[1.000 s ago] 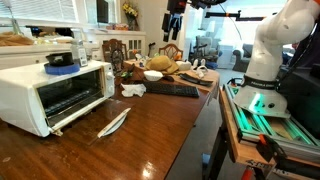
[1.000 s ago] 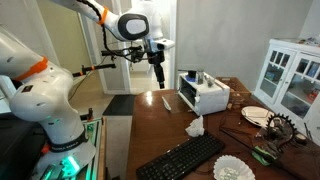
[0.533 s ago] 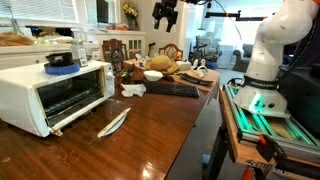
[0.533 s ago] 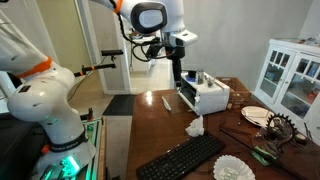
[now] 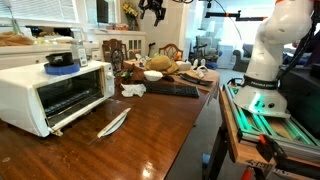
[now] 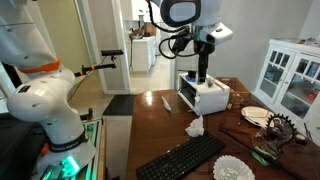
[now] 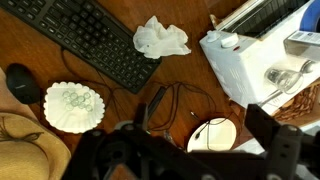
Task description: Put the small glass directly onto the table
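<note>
The robot's gripper points down at the cables while the small glass [image 7: 285,78] is far off to the side, so the gripper should tilt toward the glass from the toaster oven's end [image 6: 221,98] near the white plate.
The small glass [image 7: 282,76] is a clear tumbler on top of the white toaster oven [image 7: 250,50], seen at the right edge of the wrist view. In an exterior view a clear container [image 5: 78,52] stands beside the round blue object [image 5: 60,62] on the oven [image 5: 55,92]; it is not the small glass. My gripper [image 7: 200,150] is open and empty, high in the air. It hangs just above the oven [image 6: 208,96] in an exterior view [image 6: 203,70] and shows at the top edge of the other [image 5: 152,8]. The dark glossy table [image 5: 150,125] lies below.
On the table are a black keyboard [image 7: 95,40], a crumpled white napkin [image 7: 160,38], a black mouse [image 7: 20,82], a white paper filter [image 7: 75,105], a white plate [image 7: 215,133] with cables and a silver utensil [image 5: 113,122]. A white cabinet [image 6: 292,75] stands behind.
The arm has swung sideways across the table, and the gripper now hangs over the toaster oven. The gripper stays empty. Nothing on the table has moved.
</note>
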Controlling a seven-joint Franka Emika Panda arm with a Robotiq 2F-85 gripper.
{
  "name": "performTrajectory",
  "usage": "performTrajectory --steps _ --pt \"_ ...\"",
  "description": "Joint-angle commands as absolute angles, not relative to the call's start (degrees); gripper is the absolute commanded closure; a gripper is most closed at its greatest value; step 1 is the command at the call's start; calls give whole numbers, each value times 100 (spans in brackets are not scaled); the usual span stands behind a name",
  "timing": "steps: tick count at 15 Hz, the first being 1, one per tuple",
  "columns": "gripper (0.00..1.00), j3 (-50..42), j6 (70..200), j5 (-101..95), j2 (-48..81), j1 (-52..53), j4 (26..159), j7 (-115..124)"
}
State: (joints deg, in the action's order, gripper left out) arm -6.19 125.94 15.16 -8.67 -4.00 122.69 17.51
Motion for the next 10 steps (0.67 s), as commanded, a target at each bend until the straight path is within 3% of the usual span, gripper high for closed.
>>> performTrajectory --steps 1,5,10 --pt "0 -562 12579 1527 -848 -454 12251 1744" --pt "0 -560 12572 1528 -848 -453 12245 1745" --pt "0 -919 12118 2461 453 -510 10728 1014"
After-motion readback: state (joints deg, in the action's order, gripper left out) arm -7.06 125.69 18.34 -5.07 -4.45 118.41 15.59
